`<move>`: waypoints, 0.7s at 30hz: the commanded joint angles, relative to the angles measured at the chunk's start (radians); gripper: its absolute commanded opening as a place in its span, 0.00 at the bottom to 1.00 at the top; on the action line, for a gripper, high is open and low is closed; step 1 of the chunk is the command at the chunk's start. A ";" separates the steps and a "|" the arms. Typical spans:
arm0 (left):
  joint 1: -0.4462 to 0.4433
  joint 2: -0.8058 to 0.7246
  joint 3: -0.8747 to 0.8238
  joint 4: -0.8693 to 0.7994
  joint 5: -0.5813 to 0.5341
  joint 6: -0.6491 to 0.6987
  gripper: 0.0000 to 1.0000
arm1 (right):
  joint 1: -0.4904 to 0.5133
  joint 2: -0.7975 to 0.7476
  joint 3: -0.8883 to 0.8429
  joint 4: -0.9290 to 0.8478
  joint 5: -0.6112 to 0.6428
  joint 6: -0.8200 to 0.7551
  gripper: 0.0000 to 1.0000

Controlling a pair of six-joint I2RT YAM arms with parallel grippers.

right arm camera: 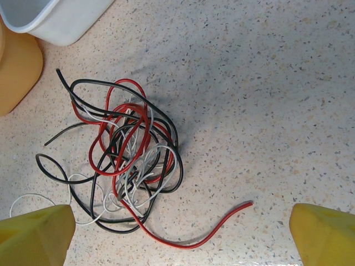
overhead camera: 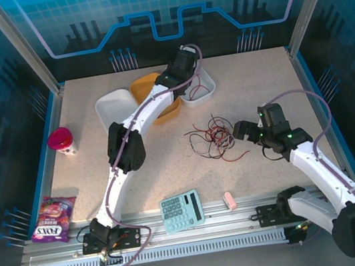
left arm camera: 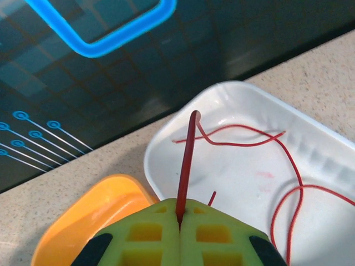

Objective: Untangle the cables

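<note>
The red cable's loop is already inside the white tray, clear of the tangle, so the robot's left gripper keeps going over the white tray's middle and lets go there.
A tangle of red, black and whitish cables lies mid-table; one red end trails out toward the right. My right gripper hovers open just right of the tangle, its yellow fingers wide apart with nothing between them. At the back, my left gripper is shut on a red cable. That cable runs up from the jaws and loops down into the white tray, where more red wire lies.
An orange dish and a white container sit beside the white tray. A red cup, snack bag, calculator and pink eraser stand around the table's left and front.
</note>
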 commanded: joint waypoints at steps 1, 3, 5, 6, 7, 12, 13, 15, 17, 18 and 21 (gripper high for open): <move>-0.024 0.020 -0.020 0.046 0.040 0.034 0.00 | -0.008 -0.009 0.022 -0.015 0.002 0.002 1.00; -0.037 0.029 -0.020 0.057 0.043 0.048 0.00 | -0.009 -0.012 0.020 -0.015 0.002 0.002 1.00; -0.049 0.039 -0.020 0.065 0.043 0.067 0.00 | -0.008 -0.014 0.020 -0.016 -0.002 0.003 1.00; -0.054 0.044 -0.020 0.066 0.043 0.073 0.00 | -0.008 -0.015 0.020 -0.017 -0.002 0.003 1.00; -0.060 0.050 -0.020 0.065 0.043 0.080 0.00 | -0.008 -0.017 0.017 -0.018 -0.002 0.003 1.00; -0.065 0.072 -0.019 0.048 0.042 0.082 0.05 | -0.008 -0.029 0.014 -0.027 0.001 0.002 1.00; -0.064 0.076 -0.018 0.045 0.045 0.082 0.07 | -0.009 -0.032 0.013 -0.028 0.002 0.003 1.00; -0.064 0.084 -0.019 0.039 0.058 0.083 0.09 | -0.008 -0.034 0.013 -0.029 0.002 0.003 1.00; -0.063 0.093 -0.018 0.040 0.075 0.085 0.09 | -0.008 -0.037 0.014 -0.027 0.002 0.006 1.00; -0.064 0.099 -0.018 0.040 0.084 0.088 0.07 | -0.008 -0.037 0.013 -0.026 -0.001 0.006 1.00; -0.066 0.114 -0.017 0.042 0.106 0.100 0.02 | -0.008 -0.038 0.011 -0.025 -0.005 0.008 1.00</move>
